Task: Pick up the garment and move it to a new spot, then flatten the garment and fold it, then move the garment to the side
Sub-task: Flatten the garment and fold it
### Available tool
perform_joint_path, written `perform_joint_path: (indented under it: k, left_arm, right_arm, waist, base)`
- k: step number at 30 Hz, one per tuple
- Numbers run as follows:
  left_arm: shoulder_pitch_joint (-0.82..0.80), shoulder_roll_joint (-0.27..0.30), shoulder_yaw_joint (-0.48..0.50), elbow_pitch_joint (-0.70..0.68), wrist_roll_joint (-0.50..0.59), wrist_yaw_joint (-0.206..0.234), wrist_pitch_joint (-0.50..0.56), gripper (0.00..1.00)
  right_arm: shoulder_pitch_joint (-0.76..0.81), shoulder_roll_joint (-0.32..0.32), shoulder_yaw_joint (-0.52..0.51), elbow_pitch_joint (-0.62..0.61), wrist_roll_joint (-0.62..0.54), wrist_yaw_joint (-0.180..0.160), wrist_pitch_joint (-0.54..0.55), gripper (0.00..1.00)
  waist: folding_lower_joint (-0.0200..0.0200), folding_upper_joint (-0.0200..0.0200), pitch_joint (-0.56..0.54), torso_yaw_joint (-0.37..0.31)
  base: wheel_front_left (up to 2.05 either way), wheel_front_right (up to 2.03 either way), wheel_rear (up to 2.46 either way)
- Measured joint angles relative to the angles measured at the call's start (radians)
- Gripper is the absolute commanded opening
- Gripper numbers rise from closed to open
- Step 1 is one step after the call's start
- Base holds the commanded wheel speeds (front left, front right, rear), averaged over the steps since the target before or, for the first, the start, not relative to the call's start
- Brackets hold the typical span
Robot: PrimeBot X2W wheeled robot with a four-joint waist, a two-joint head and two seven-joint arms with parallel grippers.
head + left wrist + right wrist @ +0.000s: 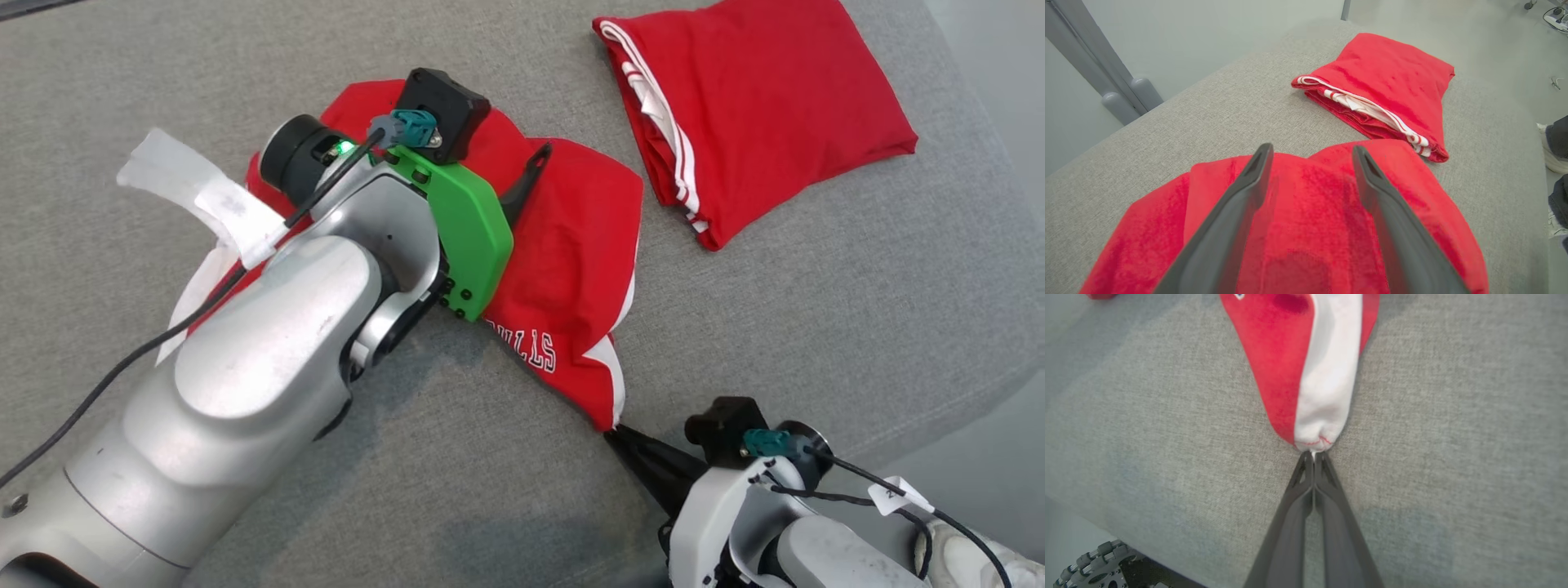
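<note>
I expect the garment (580,217) to open out along the stripe of the white trim (602,353), which buckles beside the pinched corner, when I lift and pull the garment.
The garment (563,261), red with white trim and white lettering, lies crumpled in the middle of the grey padded surface (816,327). My left gripper (535,163) hovers over its far part, and the left wrist view shows that gripper (1311,149) open, both fingers spread above the red cloth (1310,212) with nothing between them. My right gripper (611,433) is shut on the garment's near corner. In the right wrist view the closed tips (1312,454) pinch the red-and-white point of cloth (1290,367). My left forearm hides the garment's left part.
A second red garment (759,114), folded, with white stripes, lies at the far right (1392,85). The padded surface drops off along the right and near edges. A person's shoes (1553,151) stand on the floor to the right. My wheeled base (1094,563) sits below the near edge.
</note>
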Motion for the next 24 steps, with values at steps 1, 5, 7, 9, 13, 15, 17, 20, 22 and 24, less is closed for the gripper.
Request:
perform_joint_path:
  k: [1, 5, 7, 9, 13, 15, 17, 20, 22, 24]
  left_arm:
    - [-0.005, 0.008, -0.003, 0.019, 0.01, 0.0, 0.001, 1.0]
    - [-0.007, 0.037, -0.022, 0.092, 0.038, 0.0, 0.019, 1.0]
    - [-0.007, 0.036, -0.04, 0.117, 0.04, 0.0, 0.035, 1.0]
    - [-0.007, 0.035, -0.052, 0.141, 0.04, 0.0, 0.053, 1.0]
    - [-0.009, 0.046, -0.084, 0.177, 0.049, -0.01, 0.079, 0.0]
    - [-0.019, 0.044, -0.103, 0.181, 0.055, -0.03, 0.085, 0.0]
    - [-0.021, 0.032, -0.105, 0.181, 0.053, -0.042, 0.087, 0.0]
    - [-0.022, 0.005, -0.087, 0.171, 0.035, -0.055, 0.069, 0.0]
    - [-0.022, -0.025, -0.056, 0.145, 0.014, -0.063, 0.033, 0.0]
    - [-0.028, -0.074, -0.003, 0.1, -0.016, -0.063, -0.029, 0.0]
  right_arm:
    - [-0.011, 0.007, 0.008, 0.002, -0.006, 0.002, 0.003, 0.0]
    - [-0.036, 0.037, 0.015, 0.006, -0.007, 0.01, 0.004, 0.0]
    - [-0.04, 0.048, 0.014, 0.005, -0.007, 0.01, 0.004, 0.0]
    - [-0.049, 0.053, 0.014, 0.005, -0.007, 0.018, 0.004, 0.0]
    - [-0.051, 0.063, 0.004, 0.007, -0.007, 0.019, -0.001, 0.0]
    - [-0.051, 0.063, -0.001, 0.011, -0.006, 0.019, -0.002, 0.0]
    - [-0.05, 0.062, -0.005, 0.015, -0.005, 0.019, -0.005, 0.0]
    - [-0.05, 0.055, -0.015, 0.02, 0.0, 0.019, -0.011, 0.0]
    - [-0.049, 0.05, -0.026, 0.021, 0.0, 0.017, -0.014, 0.0]
    - [-0.049, 0.044, -0.04, 0.023, 0.0, 0.015, -0.024, 0.0]
  waist:
    - [0.0, 0.0, 0.012, -0.009]
    - [0.0, -0.0001, 0.05, -0.049]
    - [0.0, 0.0, 0.067, -0.065]
    - [0.0, 0.0, 0.081, -0.076]
    - [0.0, -0.0001, 0.096, -0.089]
    - [0.0, -0.0001, 0.095, -0.087]
    - [0.0, 0.0, 0.092, -0.08]
    - [0.0, -0.0001, 0.086, -0.063]
    - [0.0001, -0.0001, 0.081, -0.05]
    - [0.0001, 0.0, 0.074, -0.034]
  base:
    - [0.0, 0.0, 0.0]
    - [0.0, 0.0, 0.0]
    - [0.0, 0.0, 0.0]
    - [0.0, 0.0, 0.0]
    - [0.0, 0.0, 0.0]
    - [0.0, 0.0, 0.0]
    - [0.0, 0.0, 0.0]
    - [0.0, 0.0, 0.0]
    - [0.0, 0.0, 0.0]
    - [0.0, 0.0, 0.0]
